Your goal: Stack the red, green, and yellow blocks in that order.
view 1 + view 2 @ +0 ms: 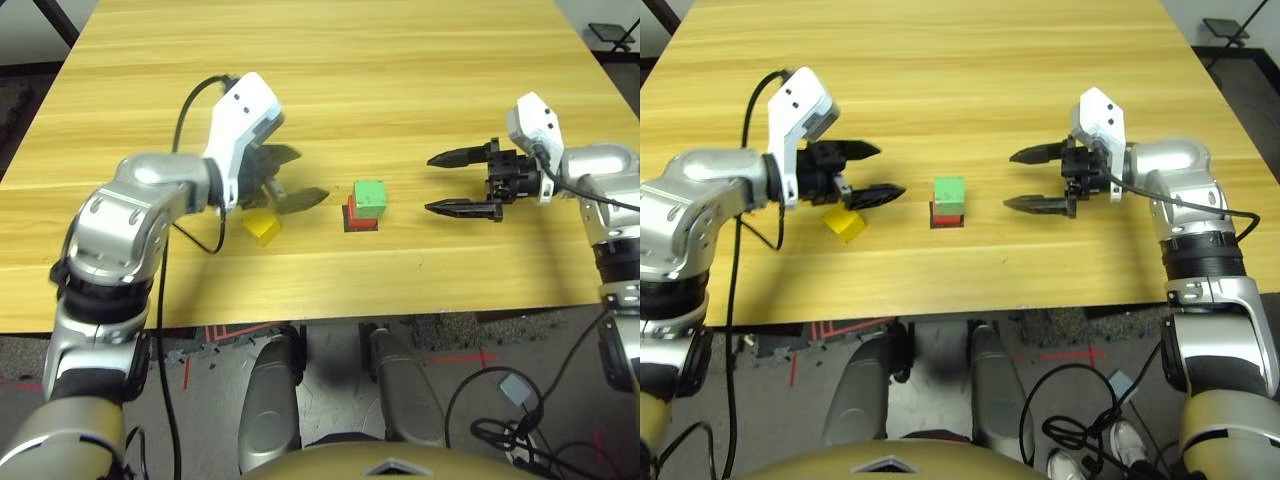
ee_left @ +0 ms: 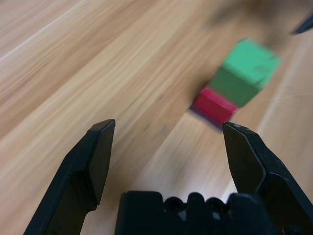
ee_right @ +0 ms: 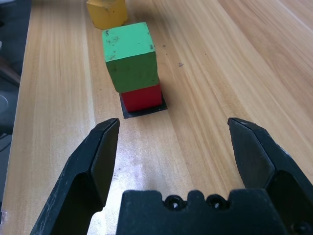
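Note:
The yellow block is lying free [image 1: 262, 228] of the stack, so my left gripper should keep going down with open fingers and close on the yellow block's opposite sides [image 1: 846, 225].
The green block [image 1: 370, 194] sits on top of the red block [image 1: 358, 214], which rests on a flat black square patch [image 3: 128, 113] near the table's middle. The yellow block [image 1: 262, 226] lies tilted on the table to the left of this stack. My left gripper [image 1: 305, 177] hovers open just behind and above the yellow block, its tips pointing toward the stack, nothing between them. My right gripper [image 1: 431, 184] stands open to the right of the stack, a short gap away and empty. The right wrist view shows the green block [image 3: 129, 56], the red block [image 3: 142, 96] and the yellow block [image 3: 107, 12] in line.
The wooden table [image 1: 400, 80] stretches far behind the blocks. Its front edge [image 1: 400, 305] runs close below them. A black cable [image 1: 185, 110] loops off my left wrist over the table.

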